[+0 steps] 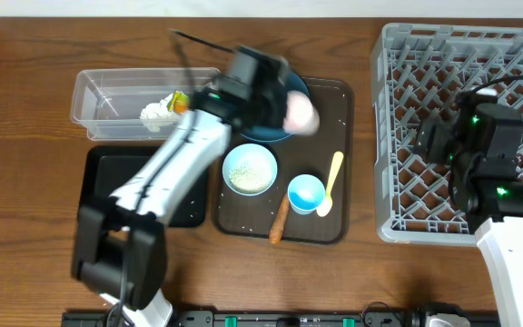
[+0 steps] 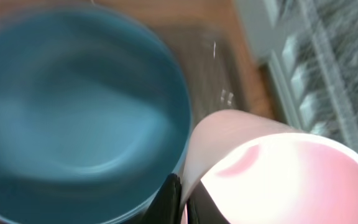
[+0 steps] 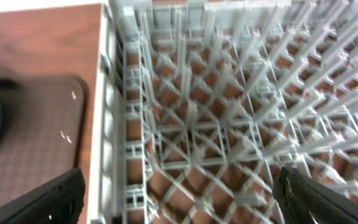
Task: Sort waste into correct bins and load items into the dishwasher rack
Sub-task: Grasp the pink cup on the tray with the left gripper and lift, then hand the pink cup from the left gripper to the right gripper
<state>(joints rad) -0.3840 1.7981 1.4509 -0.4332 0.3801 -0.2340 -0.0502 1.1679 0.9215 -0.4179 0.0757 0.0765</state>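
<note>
The pink cup's rim (image 2: 278,135) is in my left gripper, far from the dishwasher rack, so next my right gripper grabs the cup (image 1: 303,116) by its body before loading it.
My left gripper (image 1: 286,104) is shut on the rim of the small pink cup (image 1: 300,113), which hangs just above the right edge of the dark-blue bowl (image 1: 271,130). In the left wrist view the fingers pinch the pink cup's wall (image 2: 278,174) beside the blue bowl (image 2: 73,112); the gripper (image 2: 183,200) is shut. My right gripper (image 1: 432,138) stands open over the left part of the grey dishwasher rack (image 1: 516,54), with nothing between its fingers (image 3: 48,199); the rack's lattice (image 3: 216,112) lies below.
On the brown serving tray (image 1: 336,118) stand a white bowl with crumbs (image 1: 250,170), a blue cup (image 1: 305,193), a yellow spoon (image 1: 331,180) and a brown wooden handle (image 1: 280,221). The clear tub (image 1: 112,95) holds tissue (image 1: 156,113) and a wrapper (image 1: 181,102). The black tray (image 1: 103,173) lies in front.
</note>
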